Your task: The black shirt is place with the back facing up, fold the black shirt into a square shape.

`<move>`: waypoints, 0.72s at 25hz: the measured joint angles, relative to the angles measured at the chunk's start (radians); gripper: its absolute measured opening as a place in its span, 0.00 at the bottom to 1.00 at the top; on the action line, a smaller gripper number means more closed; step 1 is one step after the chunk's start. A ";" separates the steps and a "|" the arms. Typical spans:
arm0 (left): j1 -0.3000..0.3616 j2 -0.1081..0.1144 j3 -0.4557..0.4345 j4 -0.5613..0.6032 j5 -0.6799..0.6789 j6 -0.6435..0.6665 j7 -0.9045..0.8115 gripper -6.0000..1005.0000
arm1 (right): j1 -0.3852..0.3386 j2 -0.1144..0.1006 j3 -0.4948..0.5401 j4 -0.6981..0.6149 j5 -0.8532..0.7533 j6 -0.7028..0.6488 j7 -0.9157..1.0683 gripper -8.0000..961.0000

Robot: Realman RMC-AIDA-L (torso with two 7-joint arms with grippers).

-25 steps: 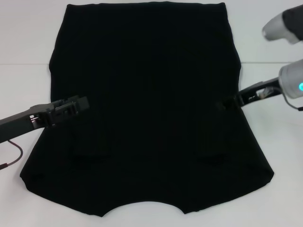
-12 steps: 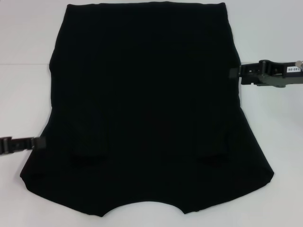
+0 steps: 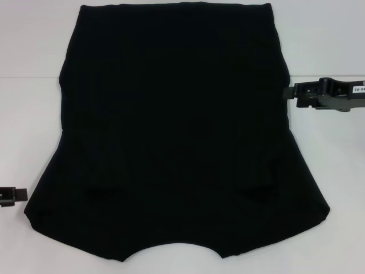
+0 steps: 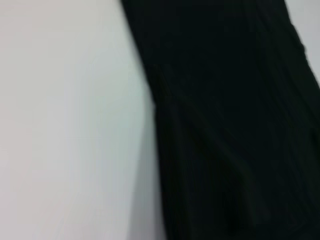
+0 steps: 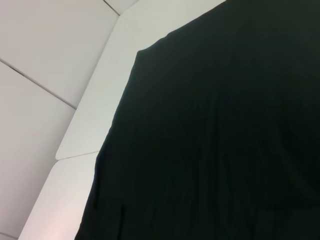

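Note:
The black shirt's hem (image 3: 177, 5) is far out, so the robot's left gripper and right gripper should grab both of the shirt's shoulder corners (image 3: 39, 210) and draw the shirt closer before folding.
The black shirt (image 3: 174, 131) lies flat on the white table, plain side up, both sleeves folded inward, collar notch at the near edge. It also fills much of the left wrist view (image 4: 230, 125) and the right wrist view (image 5: 215, 135). My left gripper (image 3: 17, 195) is at the left frame edge, just off the shirt's near left corner, holding nothing. My right gripper (image 3: 291, 94) is just off the shirt's right edge at mid height, holding nothing.
The white table (image 3: 34, 114) shows bare strips left and right of the shirt. Its far edge and seams with white wall panels appear in the right wrist view (image 5: 75, 115).
Both grippers have drawn off the shirt, where they lay a second ago: the left outward and toward the near left corner, the right outward and farther from me. The shirt has not moved.

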 joint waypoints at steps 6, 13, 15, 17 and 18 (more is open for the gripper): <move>-0.004 0.000 0.004 -0.073 0.040 -0.079 -0.003 0.42 | 0.007 -0.003 0.001 0.000 0.001 0.003 0.001 0.64; -0.020 0.001 0.013 -0.142 0.051 -0.120 0.000 0.42 | 0.009 -0.005 0.001 0.000 0.001 0.004 0.001 0.64; -0.023 0.001 0.019 -0.157 0.051 -0.133 -0.002 0.42 | 0.009 -0.006 0.001 0.000 0.001 0.004 0.001 0.64; -0.025 0.001 0.022 -0.165 0.051 -0.139 -0.003 0.42 | 0.009 -0.006 0.001 0.000 0.002 0.004 0.002 0.64; -0.027 0.000 0.022 -0.173 0.051 -0.146 -0.003 0.42 | 0.009 -0.006 0.001 0.000 0.002 0.004 0.002 0.64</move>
